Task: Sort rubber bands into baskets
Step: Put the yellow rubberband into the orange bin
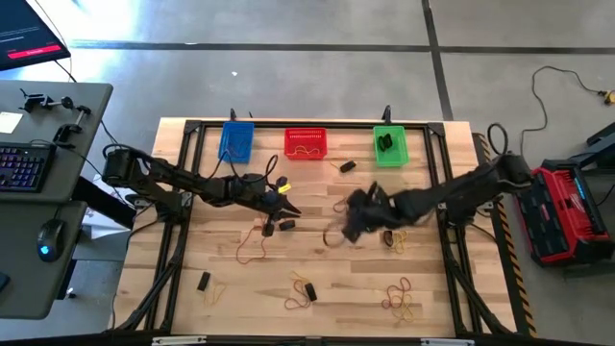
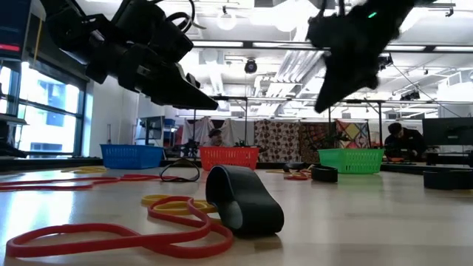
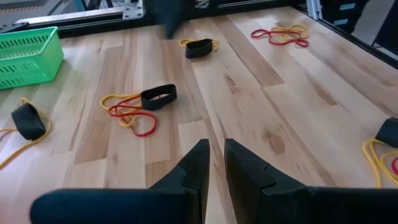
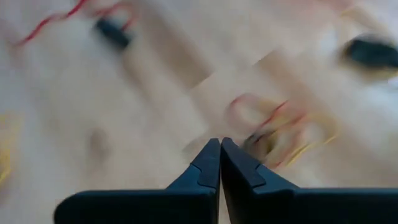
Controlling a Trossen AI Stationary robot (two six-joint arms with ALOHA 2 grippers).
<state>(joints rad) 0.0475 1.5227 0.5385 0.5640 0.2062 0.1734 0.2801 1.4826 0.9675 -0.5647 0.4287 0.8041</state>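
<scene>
I can see a yellow loop spread out beside the dark rubber band (image 1: 388, 237), clear of the red loops. I should go on moving my right gripper until its fingers open above that yellow loop (image 1: 400, 242).
Three baskets stand in a row at the table's far edge: blue (image 1: 236, 141), red (image 1: 306, 144) and green (image 1: 389, 146). The green one holds dark bands and the red one a thin tan loop. Rubber bands lie scattered on the wood: thin tan loops (image 1: 252, 245), a short thick dark band with red and yellow loops (image 3: 158, 96), and more near the front (image 1: 402, 298). My left gripper (image 3: 216, 149) hovers above the table's middle left, open by a narrow gap and empty. My right gripper (image 4: 219, 142) is above the table's middle, shut, with nothing seen between its fingers.
A black frame (image 1: 187, 173) runs around the tabletop. Left of the table stands a desk with a keyboard (image 1: 19, 168) and a mouse. A red case (image 1: 567, 211) and cables lie on the floor at the right. People sit in the room behind (image 2: 395, 140).
</scene>
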